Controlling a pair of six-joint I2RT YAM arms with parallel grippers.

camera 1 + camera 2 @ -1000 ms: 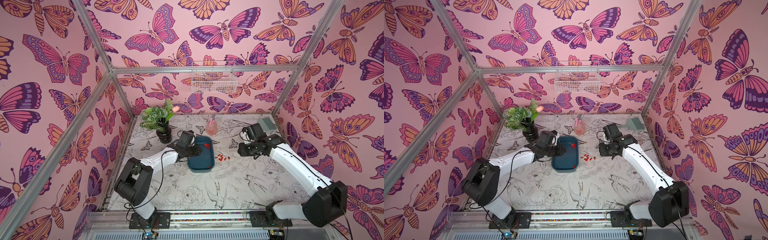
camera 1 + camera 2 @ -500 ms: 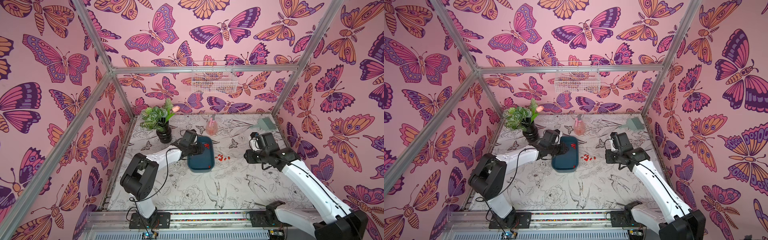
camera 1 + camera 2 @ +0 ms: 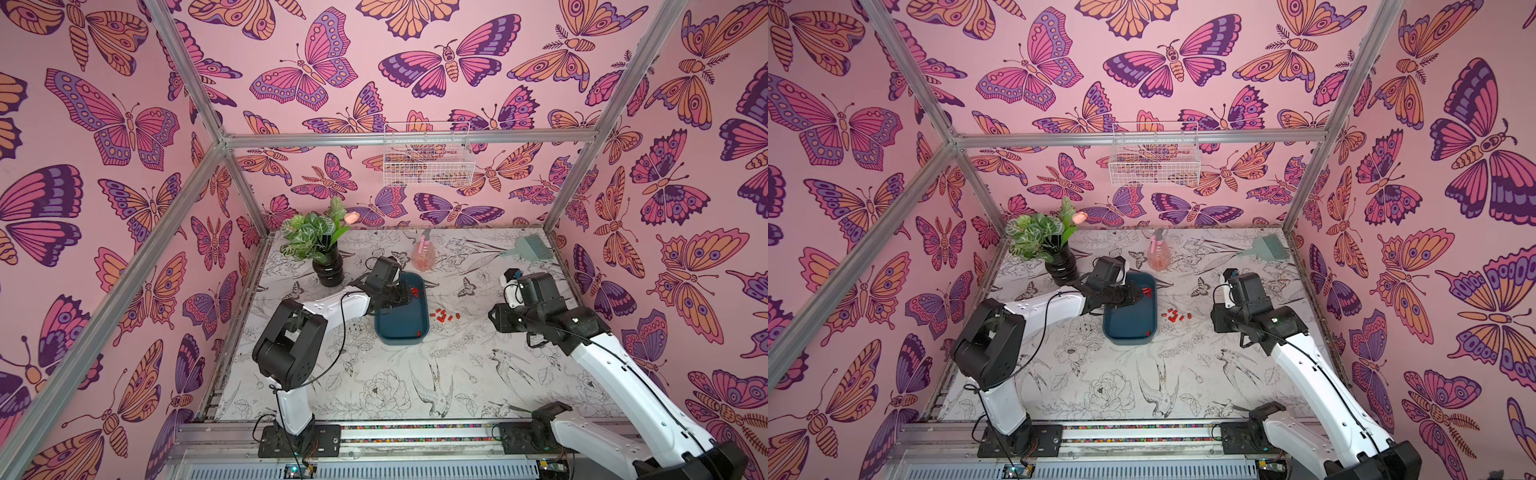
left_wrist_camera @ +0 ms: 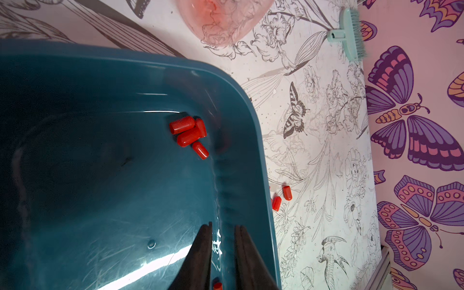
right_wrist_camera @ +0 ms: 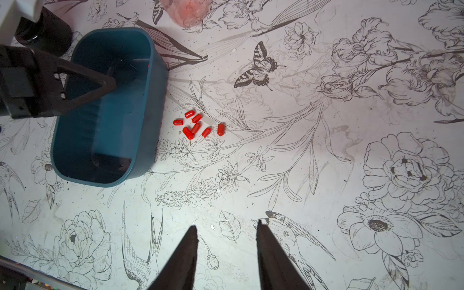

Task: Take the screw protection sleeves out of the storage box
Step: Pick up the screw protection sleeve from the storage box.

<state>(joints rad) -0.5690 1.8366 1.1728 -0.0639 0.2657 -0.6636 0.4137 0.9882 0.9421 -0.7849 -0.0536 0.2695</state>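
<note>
The cluster's nearest red sleeve sticks out toward the left gripper's open fingers, so the robot should keep moving to that sleeve's loose end until the fingers straddle it.
The dark teal storage box sits mid-table. My left gripper reaches into it from the left, low over the floor by the right wall. Its jaws stand a narrow gap apart, with nothing between the tips. Several red screw protection sleeves lie clustered just ahead of it. One more lies in the near right corner. Several sleeves lie on the table right of the box. My right gripper hangs open and empty over bare table, well short of that pile.
A plant in a black vase stands left of the box. A pink spray bottle stands just behind it. A green brush lies at the back right. A white wire basket hangs on the back wall.
My right arm has drawn back to the right, away from the sleeves on the table. The left gripper stays in the box, its jaws slightly narrower; its elbow has swung right and farther back.
</note>
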